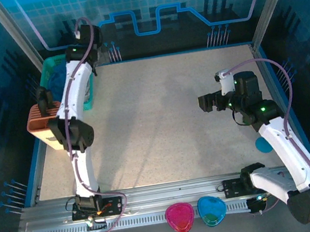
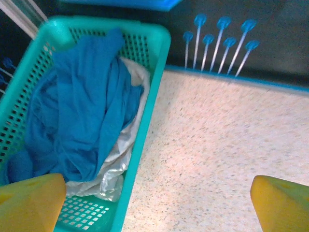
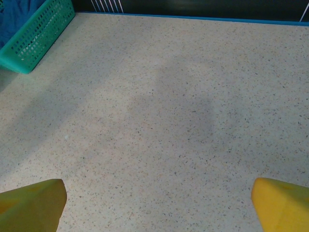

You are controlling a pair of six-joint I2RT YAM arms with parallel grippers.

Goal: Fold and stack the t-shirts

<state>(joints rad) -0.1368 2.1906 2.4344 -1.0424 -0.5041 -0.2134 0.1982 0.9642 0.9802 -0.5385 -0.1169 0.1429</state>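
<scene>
My left gripper is open and the teal-blue t-shirt is on top of the pale cloth, so it should keep moving into the basket and close on the t-shirt's middle.
A teal-blue t-shirt lies crumpled inside the green plastic basket, on top of a pale grey-white cloth. In the top view the basket stands at the table's back left corner. My left gripper hovers just right of the basket's back right corner, over bare table. It is open, its yellow fingers wide apart and nothing between them. My right gripper is at mid-right of the table. Its jaws are open and empty above the speckled surface.
An orange-brown slatted box sits at the left edge, near the left arm's elbow. Pink and blue heart-shaped things lie on the front rail. Blue pins line the back wall. A blue disc lies by the right arm.
</scene>
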